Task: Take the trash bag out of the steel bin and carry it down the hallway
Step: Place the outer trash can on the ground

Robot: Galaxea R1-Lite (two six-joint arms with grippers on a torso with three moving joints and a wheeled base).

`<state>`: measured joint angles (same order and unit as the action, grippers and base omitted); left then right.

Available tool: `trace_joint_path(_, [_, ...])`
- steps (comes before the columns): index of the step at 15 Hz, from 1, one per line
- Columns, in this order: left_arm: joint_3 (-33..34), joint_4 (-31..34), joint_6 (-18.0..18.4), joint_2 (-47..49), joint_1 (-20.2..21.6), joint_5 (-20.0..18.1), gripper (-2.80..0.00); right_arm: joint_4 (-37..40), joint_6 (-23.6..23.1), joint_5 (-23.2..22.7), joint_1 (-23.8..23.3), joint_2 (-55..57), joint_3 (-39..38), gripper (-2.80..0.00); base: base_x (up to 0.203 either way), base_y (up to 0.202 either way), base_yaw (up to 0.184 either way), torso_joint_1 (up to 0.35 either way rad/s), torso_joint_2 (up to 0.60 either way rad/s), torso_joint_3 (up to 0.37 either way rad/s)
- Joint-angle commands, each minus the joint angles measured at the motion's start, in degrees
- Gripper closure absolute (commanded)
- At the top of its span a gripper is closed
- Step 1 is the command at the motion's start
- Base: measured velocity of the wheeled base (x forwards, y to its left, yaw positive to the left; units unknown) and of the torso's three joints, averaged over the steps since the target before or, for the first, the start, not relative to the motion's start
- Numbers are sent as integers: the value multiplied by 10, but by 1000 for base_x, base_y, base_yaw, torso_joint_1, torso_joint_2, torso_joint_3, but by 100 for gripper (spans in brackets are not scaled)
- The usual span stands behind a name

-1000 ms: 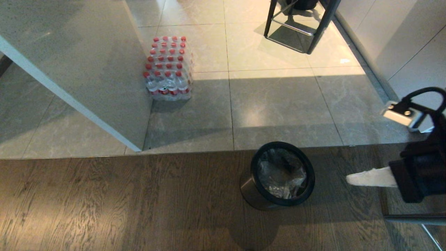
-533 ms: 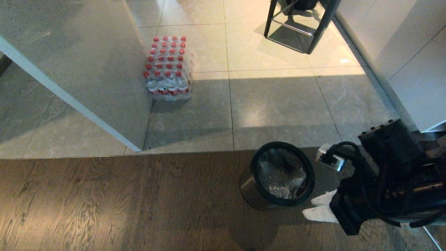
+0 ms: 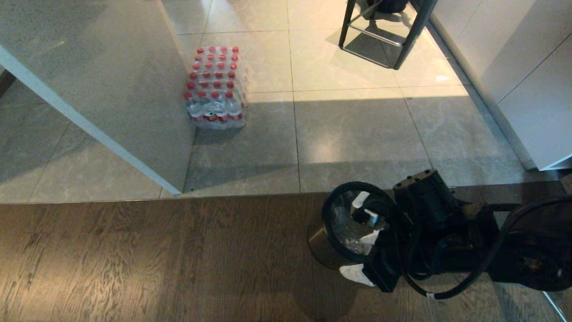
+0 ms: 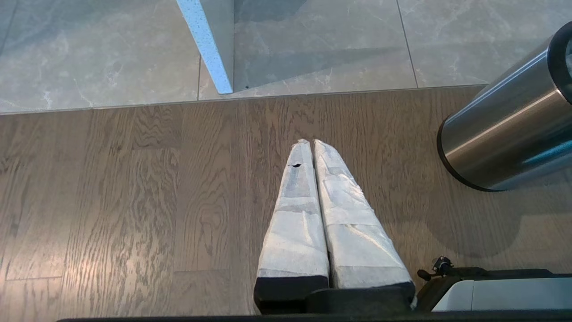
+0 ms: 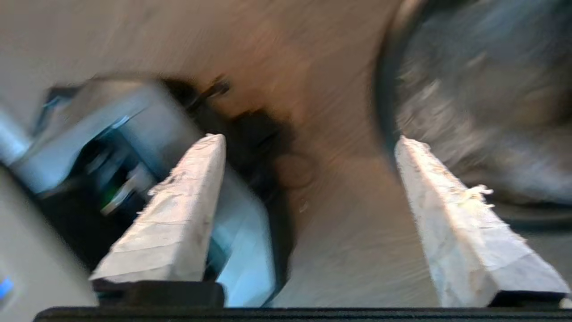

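The bin's black rim (image 5: 384,104) is next to one finger of my open right gripper. Next, I move my right gripper over the bin's opening (image 3: 343,228) so that its fingers go on both sides of the bin's rim.
The steel bin (image 3: 322,243) stands on the wood floor just short of the tiles, its black rim (image 3: 328,203) facing up. The clear crinkled trash bag (image 3: 344,221) lines its inside. My right gripper (image 3: 363,255) hangs open over the bin's near right edge: one white finger is above the bin's mouth, the other outside the rim, and nothing is held. In the right wrist view, which is blurred, the right gripper (image 5: 309,138) is spread wide beside the bin rim (image 5: 383,103) and the bag (image 5: 469,89). My left gripper (image 4: 308,143) is shut and empty above the wood floor, left of the bin (image 4: 505,134).
A shrink-wrapped pack of red-capped bottles (image 3: 216,87) sits on the tiles beside a large grey panel (image 3: 111,89). Black stool legs (image 3: 384,31) stand at the back. White cabinets (image 3: 527,67) run along the right. Grey tiled floor (image 3: 357,134) lies beyond the bin.
My right arm has swung in from the right edge to the bin. Its fingers, together a second ago, now stand wide apart. The bin and bag have not moved.
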<state>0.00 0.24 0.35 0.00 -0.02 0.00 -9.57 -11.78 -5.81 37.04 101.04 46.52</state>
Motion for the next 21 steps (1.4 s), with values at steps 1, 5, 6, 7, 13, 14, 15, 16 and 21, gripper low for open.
trace_joint_path(1, [0, 0, 0, 0, 0, 0, 0, -13, -8, 82, 7, 48, 21, -280, 0, 0, 0, 0, 0, 0])
trace_joint_path(5, [0, 0, 0, 0, 0, 0, 0, -4, -90, 293, 5, 105, 44, -280, 0, 0, 0, 0, 0, 0])
trace_joint_path(6, [0, 0, 0, 0, 0, 0, 0, -3, -84, 308, 4, 122, 54, -280, 0, 0, 0, 0, 0, 0])
trace_joint_path(7, [0, 0, 0, 0, 0, 0, 0, -1, -75, 312, 5, 129, 65, -280, 0, 0, 0, 0, 0, 0])
trace_joint_path(13, [0, 0, 0, 0, 0, 0, 0, 82, -46, 201, -4, 94, 84, -280, 0, 0, 0, 0, 0, 0])
trace_joint_path(14, [0, 0, 0, 0, 0, 0, 0, 112, -46, 189, -11, 82, 90, -280, 0, 0, 0, 0, 0, 0])
trace_joint_path(15, [0, 0, 0, 0, 0, 0, 0, 148, -45, 159, -15, 77, 96, -280, 0, 0, 0, 0, 0, 0])
trace_joint_path(16, [0, 0, 0, 0, 0, 0, 0, 175, -44, 111, -18, 76, 103, -280, 0, 0, 0, 0, 0, 0])
trace_joint_path(21, [0, 0, 0, 0, 0, 0, 0, 186, -13, 54, -21, 122, 171, -280, 0, 0, 0, 0, 0, 0])
